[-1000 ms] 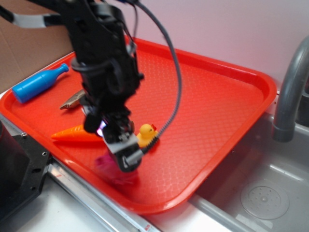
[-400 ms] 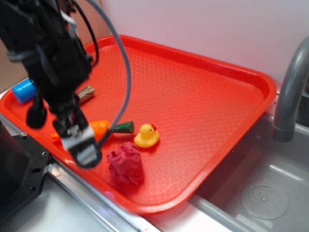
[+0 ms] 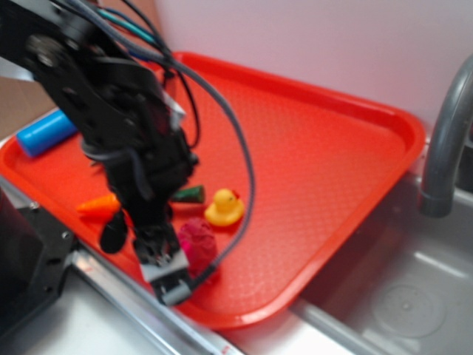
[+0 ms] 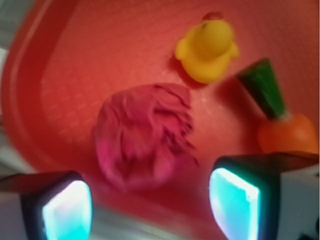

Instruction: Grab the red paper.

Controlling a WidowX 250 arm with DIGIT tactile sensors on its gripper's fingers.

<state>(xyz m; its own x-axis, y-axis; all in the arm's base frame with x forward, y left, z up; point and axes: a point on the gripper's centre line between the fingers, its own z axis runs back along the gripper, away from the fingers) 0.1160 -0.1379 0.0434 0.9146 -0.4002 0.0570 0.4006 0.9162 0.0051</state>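
The red paper (image 4: 145,137) is past the ends of my gripper's open fingers. Next, I move my gripper farther over the crumpled ball (image 3: 199,244), with its fingers on either side, before I close it.
The red paper (image 3: 196,239) is a dark crimson crumpled ball lying on the red tray (image 3: 318,155) near its front edge; the wrist view shows it (image 4: 145,136) in the middle, just beyond the fingers. My gripper (image 3: 168,275) hangs over the tray's front rim, just left of and in front of the ball. It is open, with its two fingertips (image 4: 67,210) wide apart and nothing between them. The ball is not held.
A yellow toy duck (image 3: 225,208) sits just behind the paper. An orange toy carrot (image 3: 100,204) with a green top (image 3: 188,194) lies to the left. A blue bottle (image 3: 46,132) lies at the tray's left. A grey faucet (image 3: 443,148) and metal sink (image 3: 399,296) are at right.
The arm has swung right and forward along the tray's front edge, from over the carrot to beside the paper ball. The ball, duck and carrot have not moved.
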